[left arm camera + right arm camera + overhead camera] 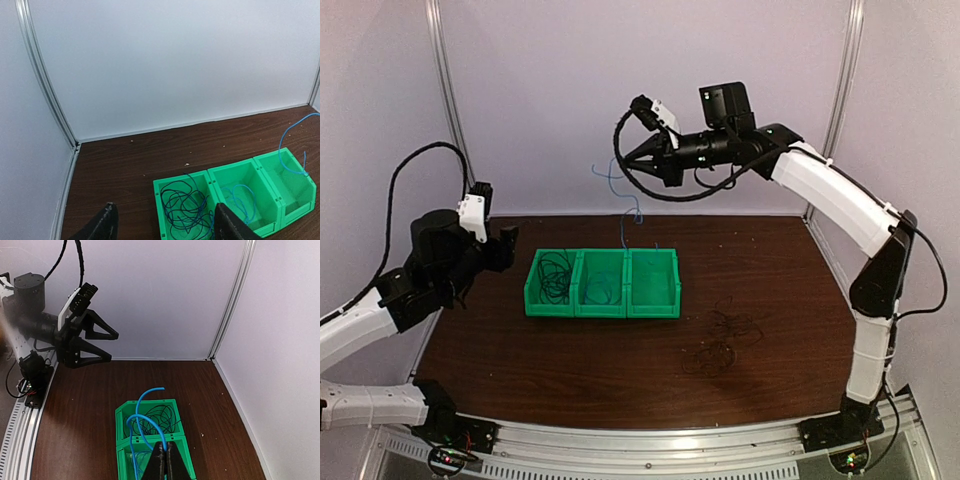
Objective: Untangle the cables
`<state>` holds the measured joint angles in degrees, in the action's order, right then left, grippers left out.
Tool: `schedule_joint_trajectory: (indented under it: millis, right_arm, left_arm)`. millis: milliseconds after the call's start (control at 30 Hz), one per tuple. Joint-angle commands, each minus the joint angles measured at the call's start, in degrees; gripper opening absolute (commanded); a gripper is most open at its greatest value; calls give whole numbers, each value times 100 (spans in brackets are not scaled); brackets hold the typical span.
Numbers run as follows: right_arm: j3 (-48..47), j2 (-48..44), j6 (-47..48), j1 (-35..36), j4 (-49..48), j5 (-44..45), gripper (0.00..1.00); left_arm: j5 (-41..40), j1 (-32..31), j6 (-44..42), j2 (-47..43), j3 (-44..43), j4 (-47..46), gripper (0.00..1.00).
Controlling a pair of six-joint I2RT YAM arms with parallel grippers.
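Note:
Next, I lower the hanging blue cable (638,212) into the middle compartment (601,286) with my right gripper, to join the other blue cable, because it is high above the bin and clear of the black tangle.
My right gripper (626,160) is raised high above the table and shut on a bright blue cable (619,200). The cable hangs down toward the green three-compartment bin (532,296). In the right wrist view the shut gripper (164,445) pinches the blue cable (142,407), which loops above the bin. In the left wrist view the cable's (289,142) lower end reaches the right compartment. Black cables (555,275) lie in the left compartment and a thin blue cable (605,292) in the middle one. A tangle of black cables (724,340) lies on the table. My left gripper (506,246) is open and empty, left of the bin.
The brown table (770,260) is walled by white panels at the back and both sides. The left arm (75,335) shows in the right wrist view, beyond the bin (120,417). The bin (159,192) sits just ahead of the left fingers (102,225).

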<state>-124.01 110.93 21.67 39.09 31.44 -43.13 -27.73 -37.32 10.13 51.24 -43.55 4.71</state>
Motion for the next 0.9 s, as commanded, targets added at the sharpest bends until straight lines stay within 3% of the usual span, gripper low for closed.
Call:
schedule_joint_trajectory:
  millis: [0,500,867]
  right_arm:
    - [-344,416,-93,50,-112,174,0]
    - [-753,763,-123,280,-376,376,0]
    - [-996,1789,-70,275,-434,893,0]
  left_arm:
    - [-528,83,-332,-291,363,33,68]
    - [-442,173,-355,-287,628,-262,69]
    - [-401,173,-302,-328,655,-216,69]
